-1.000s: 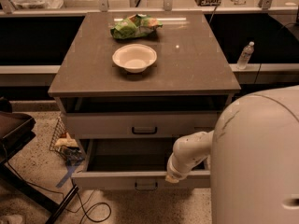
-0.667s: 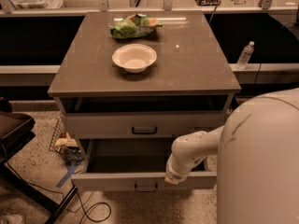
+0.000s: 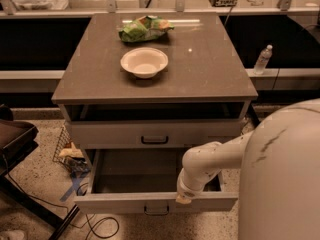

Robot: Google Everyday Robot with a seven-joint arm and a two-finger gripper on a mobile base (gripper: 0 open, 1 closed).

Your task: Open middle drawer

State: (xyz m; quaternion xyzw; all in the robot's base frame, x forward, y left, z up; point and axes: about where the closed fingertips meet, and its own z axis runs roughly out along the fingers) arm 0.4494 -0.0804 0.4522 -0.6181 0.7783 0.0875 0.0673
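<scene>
My gripper's fingers are over the top edge of the middle drawer's front (image 3: 174, 195), so I need to reach inside behind the front and pull the drawer farther open.
The middle drawer (image 3: 150, 202) is pulled well out of the grey cabinet, showing its long grey interior (image 3: 137, 171). A small dark bar handle (image 3: 156, 210) sits at the centre of its front. My gripper (image 3: 181, 199) is at the end of the white arm (image 3: 210, 159), at the top edge of the drawer front, right of the handle. Its fingers are hidden. Above it, another drawer front (image 3: 154, 134) with a dark handle is nearly flush with the cabinet.
A white bowl (image 3: 144, 61) and a green bag (image 3: 145, 28) lie on the cabinet top (image 3: 200, 69). My white body (image 3: 285, 179) fills the right foreground. A wire basket (image 3: 67, 151), cables and a dark chair (image 3: 15, 139) are on the left. A water bottle (image 3: 262, 59) stands at the right.
The middle drawer has come a little further out towards me. The arm's end has moved down and slightly left with the drawer front. My body takes up slightly less of the view.
</scene>
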